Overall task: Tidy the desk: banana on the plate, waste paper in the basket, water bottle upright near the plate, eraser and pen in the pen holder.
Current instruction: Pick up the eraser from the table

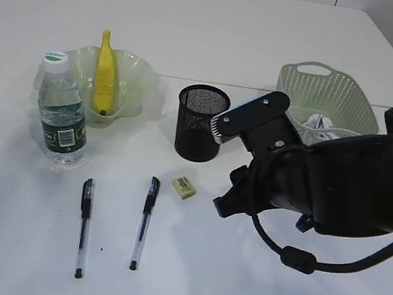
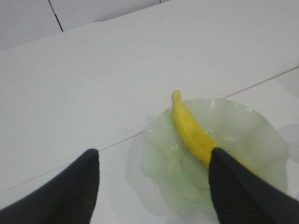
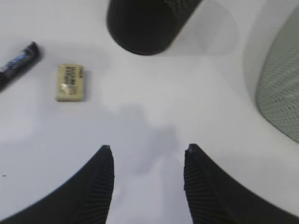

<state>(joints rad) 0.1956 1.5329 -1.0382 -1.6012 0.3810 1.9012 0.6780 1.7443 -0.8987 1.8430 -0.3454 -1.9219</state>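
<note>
The eraser (image 1: pixel 183 187) will fall down into an empty pen holder when I let go of it, because only mesh shows inside the black pen holder's open rim (image 1: pixel 205 97).
The banana (image 1: pixel 104 73) lies in the pale green plate (image 1: pixel 139 73), and the water bottle (image 1: pixel 62 115) stands upright just left of it. The waste paper (image 1: pixel 320 124) sits inside the sage green basket (image 1: pixel 329 90). On the desk, the eraser (image 1: pixel 184 187) lies in front of the black pen holder (image 1: pixel 200 122), with two pens (image 1: pixel 144 222) (image 1: pixel 83 227) to its left. My right gripper (image 3: pixel 147 148) hovers open over bare desk, the eraser (image 3: pixel 70 82) ahead to its left. My left gripper (image 2: pixel 154 151) is open high above the desk's left side, well away from the plate and banana (image 2: pixel 191 130).
The right arm (image 1: pixel 325 186) covers the desk in front of the basket. In the right wrist view the pen holder (image 3: pixel 145 23) is straight ahead, the basket (image 3: pixel 280 93) at the right edge, and a pen's end (image 3: pixel 18 58) at the left.
</note>
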